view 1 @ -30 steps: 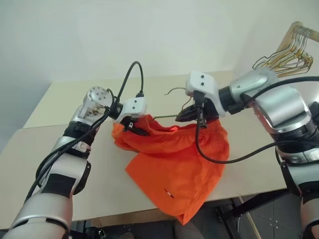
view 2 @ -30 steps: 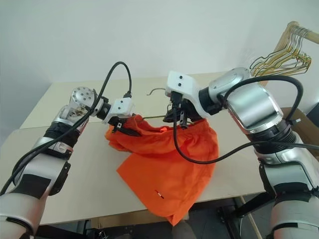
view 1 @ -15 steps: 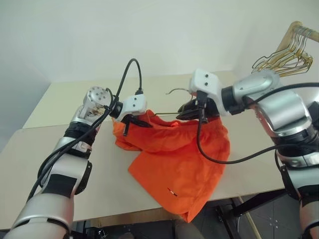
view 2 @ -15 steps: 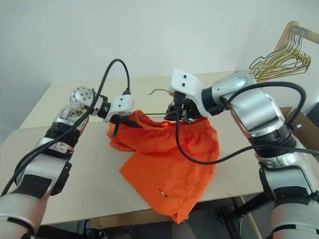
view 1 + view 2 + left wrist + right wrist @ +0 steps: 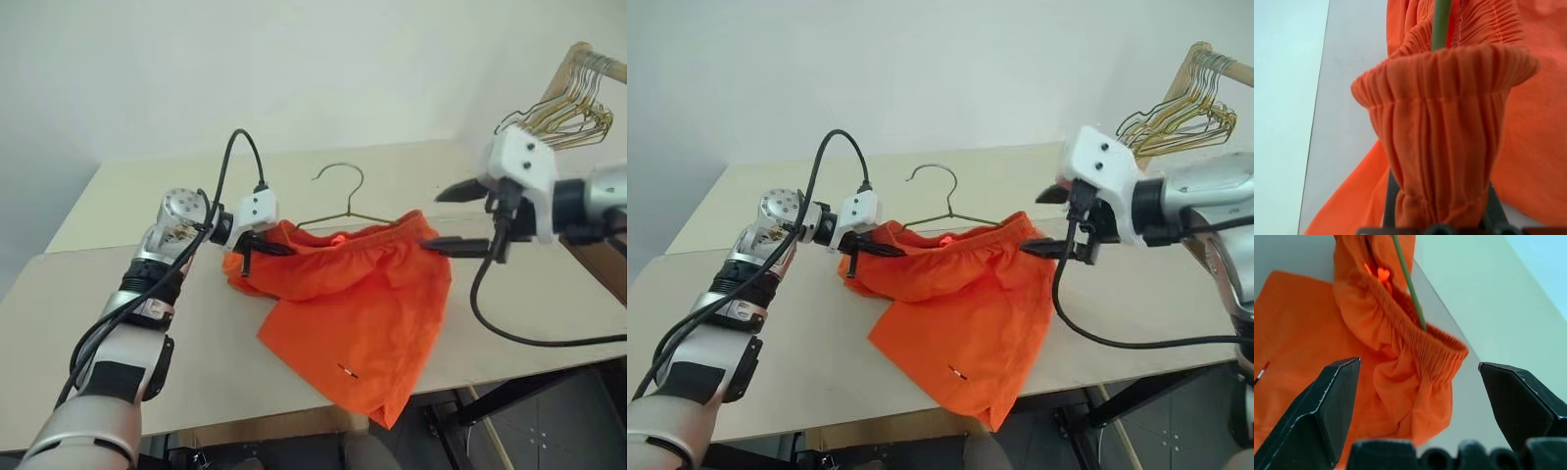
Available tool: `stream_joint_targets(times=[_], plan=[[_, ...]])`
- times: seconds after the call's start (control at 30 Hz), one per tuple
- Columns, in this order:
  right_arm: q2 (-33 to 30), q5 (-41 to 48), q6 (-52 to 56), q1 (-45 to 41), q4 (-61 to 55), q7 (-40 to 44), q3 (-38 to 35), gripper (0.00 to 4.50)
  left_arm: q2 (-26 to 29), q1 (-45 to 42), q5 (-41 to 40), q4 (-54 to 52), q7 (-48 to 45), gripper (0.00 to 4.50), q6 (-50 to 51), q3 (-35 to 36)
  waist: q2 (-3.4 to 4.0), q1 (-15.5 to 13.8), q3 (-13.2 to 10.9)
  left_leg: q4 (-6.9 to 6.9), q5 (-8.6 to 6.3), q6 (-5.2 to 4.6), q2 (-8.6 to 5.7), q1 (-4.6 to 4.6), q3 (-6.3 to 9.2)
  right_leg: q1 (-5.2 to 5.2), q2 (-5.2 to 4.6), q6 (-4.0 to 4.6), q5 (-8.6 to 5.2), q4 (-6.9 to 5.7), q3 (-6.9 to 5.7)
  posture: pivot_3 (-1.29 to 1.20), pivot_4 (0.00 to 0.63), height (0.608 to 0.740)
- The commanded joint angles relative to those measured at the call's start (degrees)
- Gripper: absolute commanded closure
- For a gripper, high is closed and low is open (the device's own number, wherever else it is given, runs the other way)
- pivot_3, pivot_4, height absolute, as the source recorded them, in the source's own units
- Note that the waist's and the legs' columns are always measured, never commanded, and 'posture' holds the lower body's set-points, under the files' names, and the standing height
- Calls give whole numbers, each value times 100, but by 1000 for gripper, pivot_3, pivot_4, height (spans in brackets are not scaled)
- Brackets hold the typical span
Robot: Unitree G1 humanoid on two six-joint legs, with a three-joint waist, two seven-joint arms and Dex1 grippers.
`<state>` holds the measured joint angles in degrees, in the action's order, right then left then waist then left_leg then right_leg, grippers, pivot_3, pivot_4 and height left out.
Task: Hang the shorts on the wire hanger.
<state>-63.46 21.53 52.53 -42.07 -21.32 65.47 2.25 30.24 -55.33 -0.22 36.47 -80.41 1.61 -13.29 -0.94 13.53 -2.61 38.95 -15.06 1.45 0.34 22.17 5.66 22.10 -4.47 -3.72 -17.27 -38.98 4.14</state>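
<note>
I expect the wire hanger [image 5: 349, 206] to come along with the shorts when I carry them by the waistband, since the wire's end [image 5: 390, 221] sits inside the gathered waistband.
The orange shorts [image 5: 343, 294] lie on the table with one leg hanging over the front edge. The wire hanger [image 5: 345, 196] rises behind them, hook up, and its lower wire [image 5: 1408, 281] runs into the gathered waistband. My left gripper [image 5: 260, 245] is shut on the left end of the waistband [image 5: 1440, 137], with the hanger wire [image 5: 1441, 24] just beyond the bunched fabric. Off the shorts' right end, my right gripper [image 5: 453, 219] is open, its fingers [image 5: 1322, 406] spread wide and apart from the waistband [image 5: 1400, 333].
The beige table [image 5: 147, 196] stretches to the left and back. A bunch of gold and grey wire hangers [image 5: 563, 108] hangs on a wooden rack at the far right, just behind my right arm. Dark frame legs [image 5: 490, 411] stand below the table's front right corner.
My right gripper has opened, let go of the hanger and pulled away to the right. The hanger's hook now shows uncovered. My left gripper keeps its place on the waistband.
</note>
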Motion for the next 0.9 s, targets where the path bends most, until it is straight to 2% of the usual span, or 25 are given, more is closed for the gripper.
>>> stream_joint_targets(times=[0.03,0.3,0.33,0.47,0.77,0.8,0.9], plan=[[54,-525,-418,-87,374,-211,526,25,21,-45,-196,-291,54,4500,20,179,6,17,4,0,0,0,1,-3,-3,0,1,0,0,0,1,-196,0,740],[557,-915,-1032,-567,1182,276,1388,25,88,-19,-214,-457,-128,4500,-78,133,10,2,3,-3,0,0,2,1,-10,1,1,1,0,1,-2,-172,0,740],[597,-947,-1120,-599,1216,362,1456,189,95,-11,-214,-486,-154,4500,-101,126,10,-3,3,-2,0,0,1,2,-9,1,1,1,0,2,-3,-169,0,740],[718,-1005,-1368,-654,1228,646,1606,1219,110,29,-239,-601,-261,4500,-159,107,10,-20,3,-1,1,1,0,1,-6,0,0,1,0,2,-2,-160,0,740],[824,-921,-1353,-525,986,819,1528,4354,101,80,-270,-605,-275,4500,-426,126,11,-25,3,-1,1,1,0,0,9,0,0,1,0,1,-2,-161,0,740],[818,-878,-1314,-477,932,815,1493,4476,58,124,-326,-596,-220,4500,-544,187,11,-26,4,-1,1,1,0,0,9,0,0,1,0,1,-2,-160,0,740],[783,-750,-1193,-315,766,801,1360,4476,-71,268,-490,-569,-9,4500,-1017,386,11,-32,4,-1,1,1,1,0,13,0,0,1,0,1,-2,-160,0,740]])
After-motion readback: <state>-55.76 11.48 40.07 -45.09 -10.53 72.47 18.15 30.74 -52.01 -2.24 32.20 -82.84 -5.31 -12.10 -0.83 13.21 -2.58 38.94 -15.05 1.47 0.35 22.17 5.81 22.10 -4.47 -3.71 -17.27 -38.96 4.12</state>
